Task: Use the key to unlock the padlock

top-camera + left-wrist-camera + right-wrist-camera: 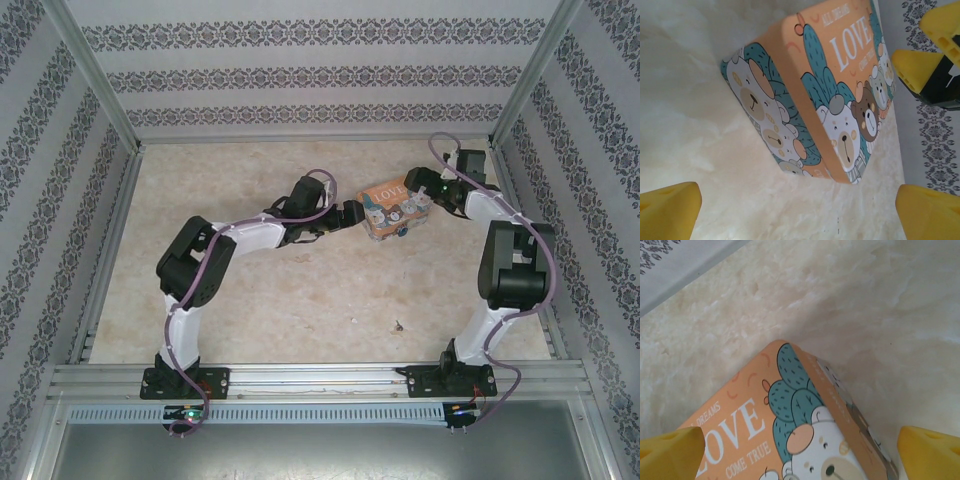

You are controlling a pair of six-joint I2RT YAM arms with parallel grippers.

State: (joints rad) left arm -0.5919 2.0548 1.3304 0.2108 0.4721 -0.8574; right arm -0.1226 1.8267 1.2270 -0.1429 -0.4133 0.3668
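My right gripper is on the side where the tin (392, 208) sits slanted, so it should push the tin toward the middle (345, 190) while my left gripper moves back.
An orange-and-teal "LOVE" tin (393, 208) with cartoon bears stands mid-table between both grippers. At its near edge sits a small blue speck (400, 232) that looks like the padlock, too small to be sure. The left gripper (352, 215) is open just left of the tin; in its wrist view the tin (840, 90) lies ahead of the gripper (800, 215) with bare table between its yellow fingers (670, 210). The right gripper (436, 200) is open at the tin's right end, its fingers (670, 452) straddling the lid (755, 430). A tiny dark object (397, 324), possibly the key, lies nearer the front.
The table (250, 300) is pale and marbled, walled by patterned panels (300, 75) at the back and sides, with metal rails (320, 378) along the near edge. The right gripper's yellow fingers (920, 65) show beyond the tin in the left wrist view.
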